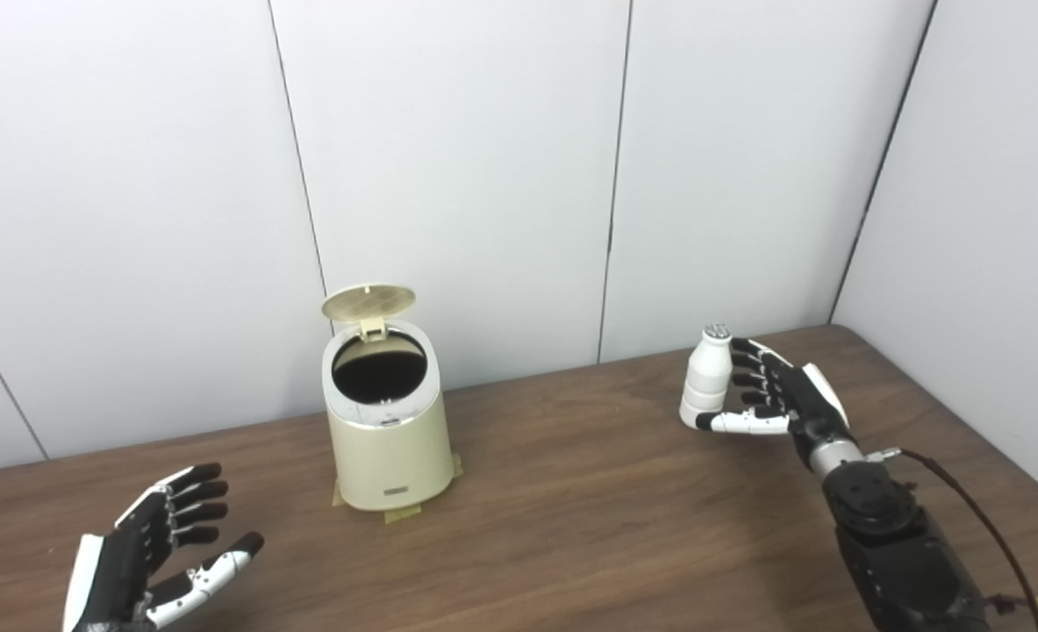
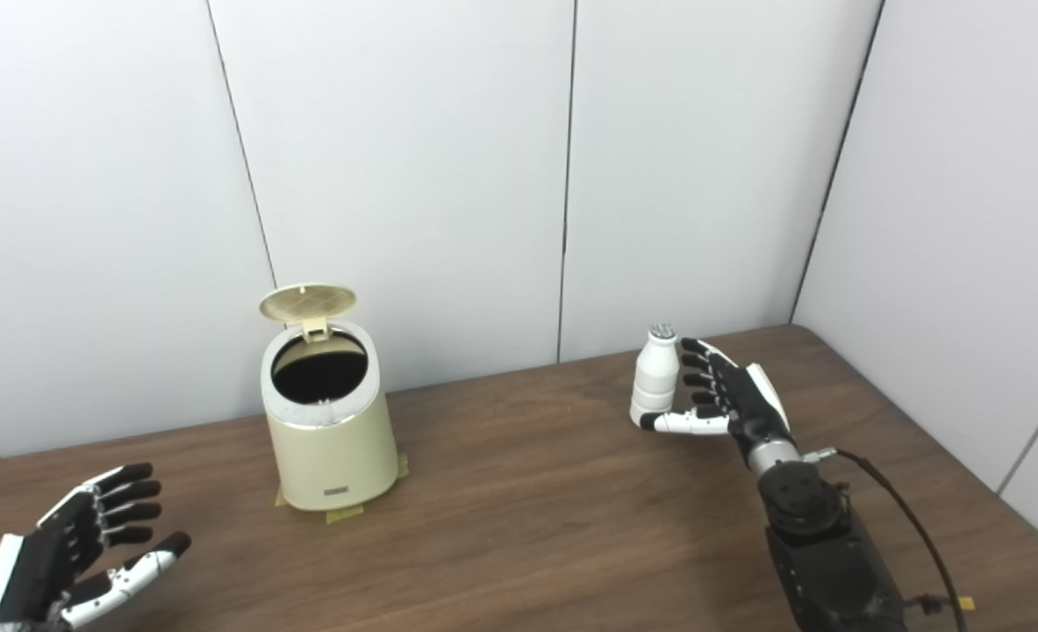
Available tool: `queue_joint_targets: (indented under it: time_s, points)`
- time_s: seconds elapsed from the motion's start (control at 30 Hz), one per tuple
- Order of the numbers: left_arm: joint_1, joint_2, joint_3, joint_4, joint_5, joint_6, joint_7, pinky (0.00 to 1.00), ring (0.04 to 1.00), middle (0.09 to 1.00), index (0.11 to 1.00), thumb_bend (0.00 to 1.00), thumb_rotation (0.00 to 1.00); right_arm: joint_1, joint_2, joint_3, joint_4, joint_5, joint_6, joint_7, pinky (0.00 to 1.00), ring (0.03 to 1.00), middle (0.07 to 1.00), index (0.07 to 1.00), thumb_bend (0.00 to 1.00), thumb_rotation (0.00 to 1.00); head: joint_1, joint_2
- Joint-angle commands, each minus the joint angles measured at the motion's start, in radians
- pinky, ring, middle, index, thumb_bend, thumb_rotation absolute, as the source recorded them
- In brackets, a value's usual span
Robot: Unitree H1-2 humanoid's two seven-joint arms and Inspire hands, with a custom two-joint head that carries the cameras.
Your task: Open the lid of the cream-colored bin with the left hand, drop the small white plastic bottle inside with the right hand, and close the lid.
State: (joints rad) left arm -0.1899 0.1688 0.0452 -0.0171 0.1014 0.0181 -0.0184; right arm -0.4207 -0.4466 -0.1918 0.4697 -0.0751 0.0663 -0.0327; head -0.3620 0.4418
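I expect the bottle's top to stay near the bin's opening when I drop it, because the cream-colored bin [image 1: 390,459] is only a little taller than the small white plastic bottle [image 1: 706,377].
The cream-colored bin [image 1: 389,439] stands on the table left of center, taped down at its base. Its round lid [image 1: 368,301] is tipped up at the back, and the dark opening [image 1: 379,364] shows. At the right rear, the small white plastic bottle [image 1: 707,377] stands upright. My right hand [image 1: 777,395] cups it from the right: the fingers lie spread along its side and the thumb crosses in front of its base, not closed around it. My left hand [image 1: 163,549] hovers open at the front left, well clear of the bin.
The brown wooden table [image 1: 589,509] ends at white wall panels behind and to the right. A black cable [image 1: 975,518] runs along my right forearm. Bare wood lies between the bin and the bottle.
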Motion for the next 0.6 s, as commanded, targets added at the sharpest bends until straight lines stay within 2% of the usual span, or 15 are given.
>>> queue_joint_targets:
  time_s: [0.0,0.27,0.47,0.53,0.57]
  points:
    - [-0.033,0.011,0.001,-0.040,-0.004,-0.022,-0.003,0.64,0.695,0.734,0.769,0.65,0.00,-0.055,-0.009,-0.005,-0.016,-0.005,-0.035,-0.029,0.74,0.797,0.847,0.838,0.81,0.13,-0.001,0.000]
    - [-0.031,0.016,0.000,-0.036,-0.006,-0.028,-0.009,0.66,0.702,0.742,0.776,0.66,0.00,-0.070,0.000,0.007,0.013,-0.010,-0.079,-0.050,0.69,0.762,0.818,0.812,0.79,0.12,0.004,0.004]
    - [-0.029,0.014,0.005,-0.037,-0.012,-0.025,-0.017,0.68,0.710,0.749,0.778,0.65,0.00,-0.076,0.005,0.015,0.014,-0.007,-0.083,-0.049,0.67,0.750,0.813,0.808,0.80,0.11,0.003,0.009]
    - [-0.029,0.013,0.006,-0.037,-0.013,-0.023,-0.019,0.67,0.708,0.748,0.774,0.65,0.00,-0.079,0.010,0.012,0.017,-0.002,-0.098,-0.055,0.65,0.736,0.804,0.807,0.79,0.09,0.005,0.012]
    - [-0.029,0.012,0.007,-0.039,-0.013,-0.015,-0.019,0.67,0.708,0.750,0.777,0.65,0.00,-0.082,0.016,0.004,0.022,0.005,-0.109,-0.064,0.61,0.701,0.786,0.793,0.78,0.05,0.006,0.012]
